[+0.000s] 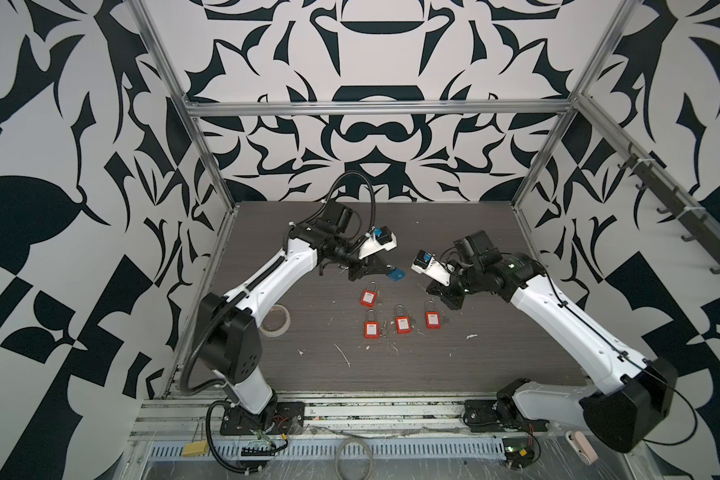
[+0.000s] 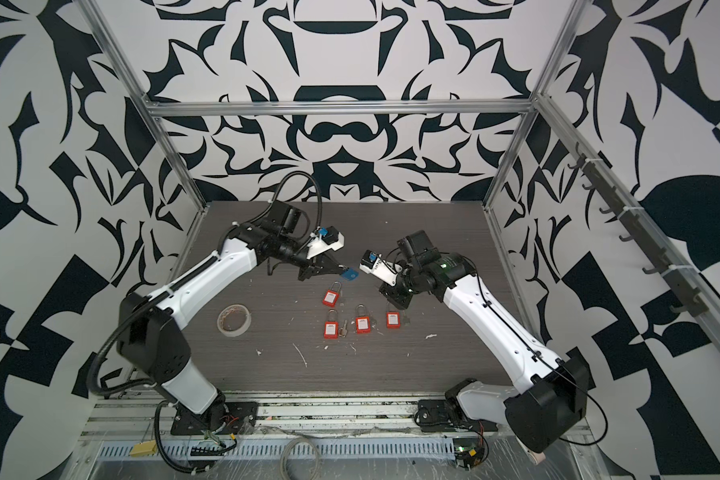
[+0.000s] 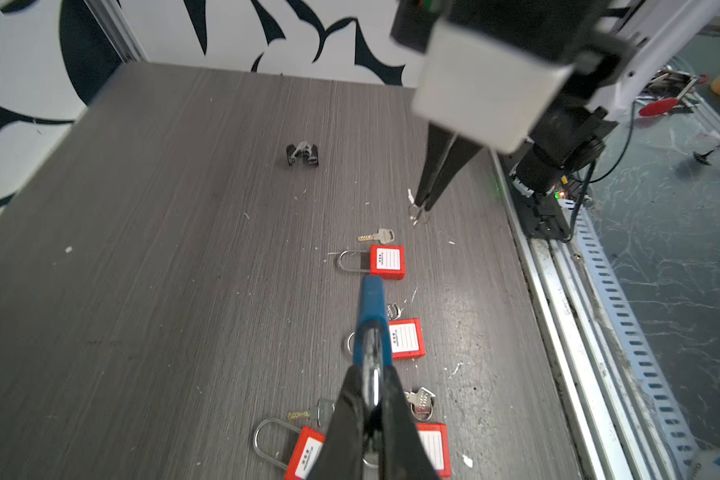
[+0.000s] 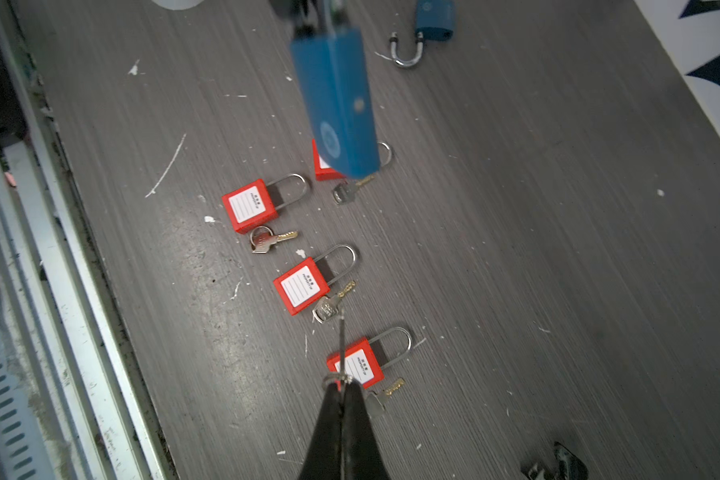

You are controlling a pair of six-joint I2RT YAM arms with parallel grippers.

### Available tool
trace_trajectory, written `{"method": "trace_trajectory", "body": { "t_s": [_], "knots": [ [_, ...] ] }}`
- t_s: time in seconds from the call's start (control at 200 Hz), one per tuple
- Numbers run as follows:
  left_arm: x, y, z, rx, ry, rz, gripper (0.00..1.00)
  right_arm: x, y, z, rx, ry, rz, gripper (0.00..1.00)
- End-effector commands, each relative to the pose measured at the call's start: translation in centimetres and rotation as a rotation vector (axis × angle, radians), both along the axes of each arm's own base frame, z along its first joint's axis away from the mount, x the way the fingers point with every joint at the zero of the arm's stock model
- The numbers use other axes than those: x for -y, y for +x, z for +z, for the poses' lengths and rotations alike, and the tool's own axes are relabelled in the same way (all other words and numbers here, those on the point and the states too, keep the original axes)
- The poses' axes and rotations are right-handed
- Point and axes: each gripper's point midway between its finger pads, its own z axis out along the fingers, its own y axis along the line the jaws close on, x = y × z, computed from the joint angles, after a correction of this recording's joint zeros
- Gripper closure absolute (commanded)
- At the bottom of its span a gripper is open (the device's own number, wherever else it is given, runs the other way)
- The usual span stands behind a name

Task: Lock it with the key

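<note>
My left gripper is holding the blue padlock point(image 1: 397, 274) clear of the key, so it should carry on down to the open spot point(image 1: 397, 296) among the red padlocks and release there.
My left gripper point(image 1: 387, 269) point(image 3: 371, 370) is shut on the steel shackle of a blue padlock point(image 1: 395, 275) point(image 3: 371, 307), holding it above the table. The padlock body point(image 4: 337, 104) points towards my right arm. My right gripper point(image 4: 341, 384) point(image 3: 421, 205) is shut on a thin silver key point(image 4: 341, 345) by its ringed head. The key shows edge-on, and its blade points at the blue padlock. A clear gap separates the key from the padlock.
Several red padlocks point(image 1: 368, 297) point(image 1: 402, 324) lie in the middle of the table with loose keys point(image 4: 273, 240) beside them. A second blue padlock point(image 4: 433, 20) lies farther back. A tape roll point(image 2: 233, 319) sits at the left, a small black clip point(image 3: 302, 154) towards the back.
</note>
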Motion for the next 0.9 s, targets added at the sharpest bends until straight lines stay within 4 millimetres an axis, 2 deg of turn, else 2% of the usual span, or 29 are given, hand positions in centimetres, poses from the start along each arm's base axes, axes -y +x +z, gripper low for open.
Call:
{"method": "trace_trajectory", "body": {
  "t_s": [0.0,0.21,0.385,0.57,0.7,0.895],
  "knots": [
    [-0.1,-0.4,-3.2,-0.083,0.186,-0.011,1.00,1.8,0.5,0.2,0.039,-0.049,-0.113,1.00],
    [1.4,1.5,-7.1,-0.153,0.350,-0.010,1.00,3.7,-0.7,-0.3,0.038,-0.098,-0.161,1.00],
    [1.9,1.6,-9.9,-0.170,0.431,-0.030,1.00,3.9,-1.1,0.0,0.047,-0.079,-0.179,1.00],
    [2.0,1.3,-12.0,-0.191,0.477,-0.054,1.00,3.4,-1.0,-0.5,0.018,-0.057,-0.189,1.00],
    [2.2,0.7,-13.4,-0.208,0.496,-0.073,1.00,2.0,-0.8,-0.7,-0.005,0.015,-0.184,1.00],
    [2.9,1.2,-14.8,-0.209,0.507,-0.073,1.00,0.7,-0.8,-1.0,-0.039,0.075,-0.169,1.00]
  ]
}}
